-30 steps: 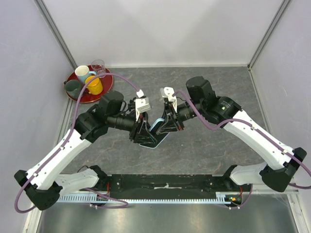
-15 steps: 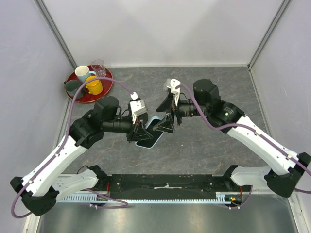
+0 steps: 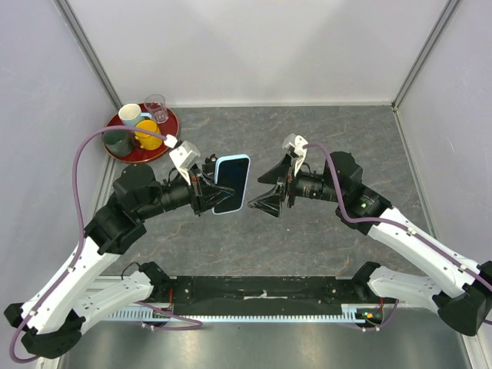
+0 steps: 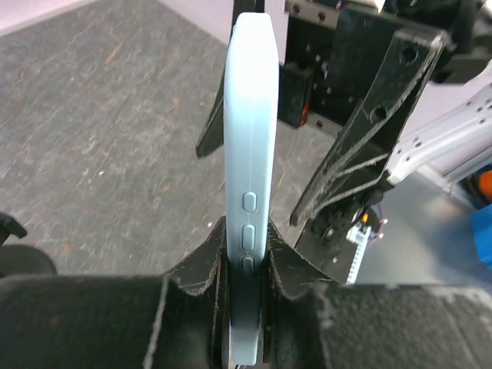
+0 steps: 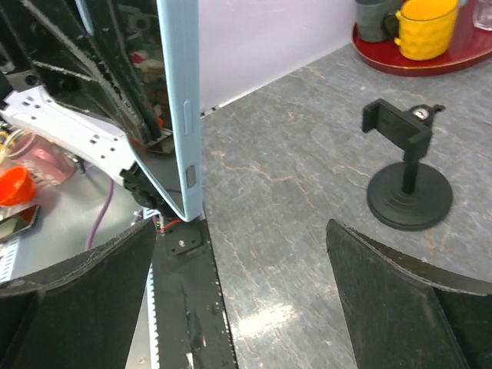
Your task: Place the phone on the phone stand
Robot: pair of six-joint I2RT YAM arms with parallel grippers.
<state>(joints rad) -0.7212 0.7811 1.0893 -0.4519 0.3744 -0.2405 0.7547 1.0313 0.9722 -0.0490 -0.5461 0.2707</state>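
Observation:
With the phone in my left gripper (image 3: 231,181), my right gripper should take the phone's free edge (image 3: 246,184) before my left gripper goes to steady the phone stand.
My left gripper (image 3: 211,191) is shut on one edge of the phone (image 3: 233,183), a black-screened handset in a light blue case, and holds it off the table with its screen facing up. In the left wrist view the phone (image 4: 250,138) stands edge-on between the fingers (image 4: 192,273). My right gripper (image 3: 267,191) is open just right of the phone, with nothing between its jaws. The right wrist view shows the phone (image 5: 181,100) at upper left and the black phone stand (image 5: 407,181) upright on the table beyond. In the top view the stand is hidden.
A red tray (image 3: 127,151) with a yellow mug (image 3: 149,137), a white mug, a dark mug and a clear glass sits at the back left. The tray (image 5: 430,60) lies just behind the stand in the right wrist view. Walls enclose three sides.
The right gripper opened, let go of the phone and drew back to the right. The left gripper closed on the phone and lifted it up and to the left.

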